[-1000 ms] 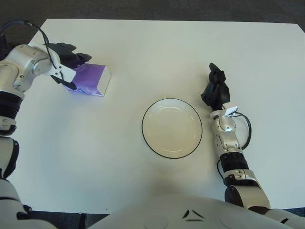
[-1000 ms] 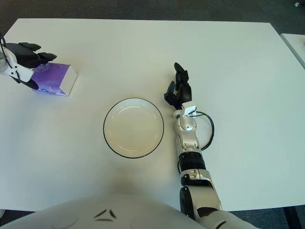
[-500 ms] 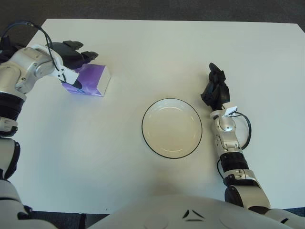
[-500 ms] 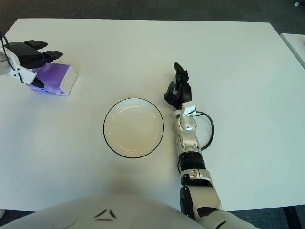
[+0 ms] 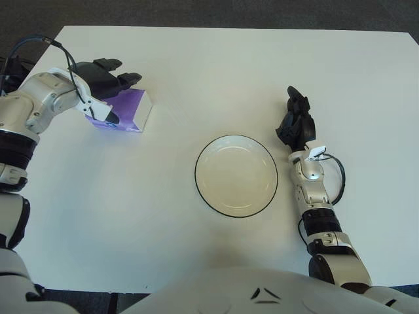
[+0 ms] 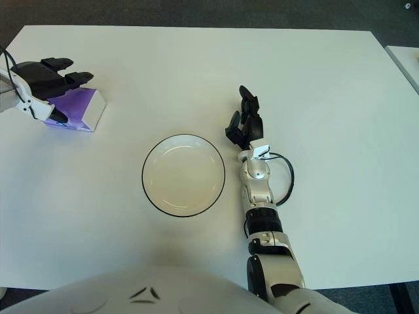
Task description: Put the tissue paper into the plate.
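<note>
The purple tissue pack (image 5: 124,104) will stay a straight block when the robot lifts it by one side, because the white end (image 5: 142,112) looks square and filled out.
A purple tissue pack (image 5: 129,110) with a white end lies on the white table (image 5: 196,72) at the far left. My left hand (image 5: 112,90) is over the pack's left part. Its dark fingers (image 5: 122,78) reach along the pack's far edge, and its thumb is at the pack's near left corner, so the hand is open rather than closed on the pack. The pack's left side is hidden by the hand. A white plate (image 5: 236,196) with a dark rim sits mid-table with nothing in it. My right hand (image 5: 296,122) shows just right of the plate, fingers relaxed and holding nothing.
A black cable (image 5: 339,175) loops beside my right wrist, to the right of the plate. The table's far edge borders a dark floor (image 5: 196,12). White table surface stretches between the pack and the plate.
My left hand has shifted right over the tissue pack, and its fingers have moved right along the far edge. The pack, the plate and my right hand have not moved.
</note>
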Controlling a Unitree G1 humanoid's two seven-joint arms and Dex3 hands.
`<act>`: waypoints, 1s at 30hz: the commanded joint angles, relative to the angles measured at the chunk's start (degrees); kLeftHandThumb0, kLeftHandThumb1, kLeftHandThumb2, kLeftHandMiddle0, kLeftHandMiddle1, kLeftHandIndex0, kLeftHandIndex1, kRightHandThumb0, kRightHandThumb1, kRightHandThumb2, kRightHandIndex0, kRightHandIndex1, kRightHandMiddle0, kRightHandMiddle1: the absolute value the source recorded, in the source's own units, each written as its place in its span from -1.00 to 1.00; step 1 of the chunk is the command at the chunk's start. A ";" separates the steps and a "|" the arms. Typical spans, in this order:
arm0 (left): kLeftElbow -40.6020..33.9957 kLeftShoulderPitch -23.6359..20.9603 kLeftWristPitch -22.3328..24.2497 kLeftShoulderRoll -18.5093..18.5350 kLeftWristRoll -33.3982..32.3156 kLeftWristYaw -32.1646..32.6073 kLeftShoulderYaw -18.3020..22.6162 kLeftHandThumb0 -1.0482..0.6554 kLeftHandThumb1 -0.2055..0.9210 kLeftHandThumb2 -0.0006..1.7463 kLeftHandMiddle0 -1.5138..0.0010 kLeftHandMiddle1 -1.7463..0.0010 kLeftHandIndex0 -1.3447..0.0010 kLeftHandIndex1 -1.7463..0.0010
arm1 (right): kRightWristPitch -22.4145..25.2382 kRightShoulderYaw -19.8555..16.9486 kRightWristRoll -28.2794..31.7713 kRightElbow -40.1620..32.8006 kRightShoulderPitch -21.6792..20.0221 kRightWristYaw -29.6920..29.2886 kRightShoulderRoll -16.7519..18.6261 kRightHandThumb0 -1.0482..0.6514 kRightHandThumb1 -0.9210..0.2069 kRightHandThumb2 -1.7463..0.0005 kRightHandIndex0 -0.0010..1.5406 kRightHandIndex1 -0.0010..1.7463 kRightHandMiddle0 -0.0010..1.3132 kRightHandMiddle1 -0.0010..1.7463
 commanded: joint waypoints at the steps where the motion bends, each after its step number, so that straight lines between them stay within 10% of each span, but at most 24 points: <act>1: -0.01 1.62 -0.01 -0.58 0.35 0.88 -0.71 -1.00 1.00 -0.59 1.00 1.00 1.00 1.00 | 6.96 -0.22 0.23 9.15 6.43 -0.04 0.27 -0.57 -1.00 -0.17 -0.74 -0.99 -1.00 -0.48; 30: 9.04 -0.85 5.04 -6.02 2.90 -7.73 -8.25 -1.00 1.00 -0.76 1.00 1.00 1.00 1.00 | 6.05 -0.40 0.27 7.57 8.23 0.63 -1.17 -0.59 -1.00 -0.15 -0.71 -0.99 -1.00 -0.45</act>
